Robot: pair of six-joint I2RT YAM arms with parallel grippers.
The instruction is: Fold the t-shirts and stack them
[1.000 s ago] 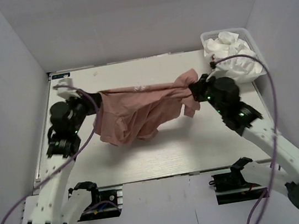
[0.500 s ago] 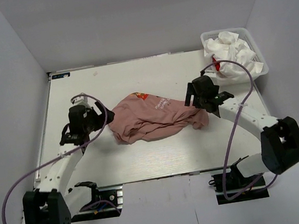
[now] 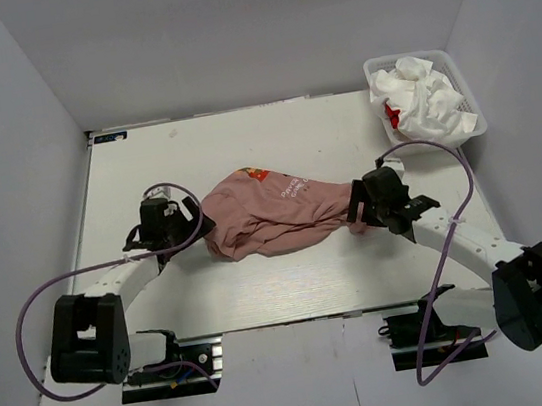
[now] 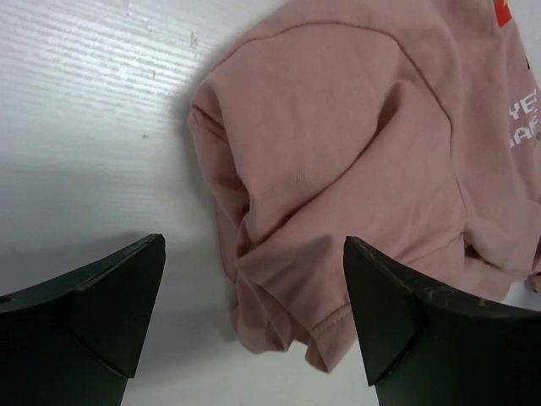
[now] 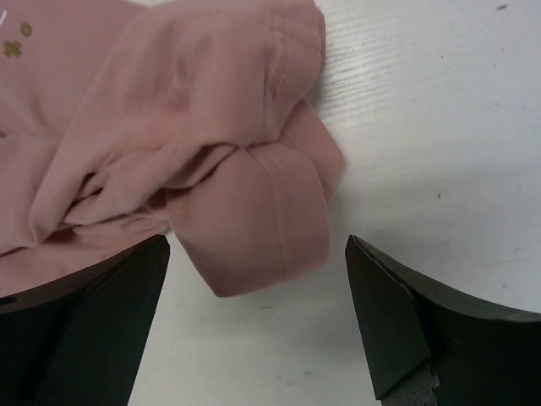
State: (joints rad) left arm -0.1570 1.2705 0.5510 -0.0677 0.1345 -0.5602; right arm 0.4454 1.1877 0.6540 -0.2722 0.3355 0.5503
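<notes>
The pink t-shirt lies in bunched folds [image 3: 245, 235], so the robot's right gripper should grab the folded hem [image 5: 262, 233] and lift together with the left gripper to spread it out before folding.
The dusty-pink t-shirt [image 3: 273, 218] lies crumpled in a heap in the middle of the table, its chest print facing up. My left gripper [image 3: 192, 232] stands open at the heap's left end, low over the table, and the left wrist view shows the pink t-shirt's [image 4: 355, 161] bunched folds lying between the spread fingers [image 4: 101, 296]. My right gripper [image 3: 357, 207] is open at the heap's right end, and a folded hem of the pink t-shirt [image 5: 245, 211] lies just ahead of its fingers [image 5: 414, 313]. White t-shirts [image 3: 423, 101], one with a red patch, fill the basket.
A white lattice basket [image 3: 462, 73] stands at the back right corner of the table [image 3: 292, 281]. Grey walls close in the table on the left, back and right. Purple cables loop from both arms.
A second ago both grippers held the pink t-shirt stretched in the air between them. They have let go, the shirt has dropped into a heap, and both arms have lowered beside it.
</notes>
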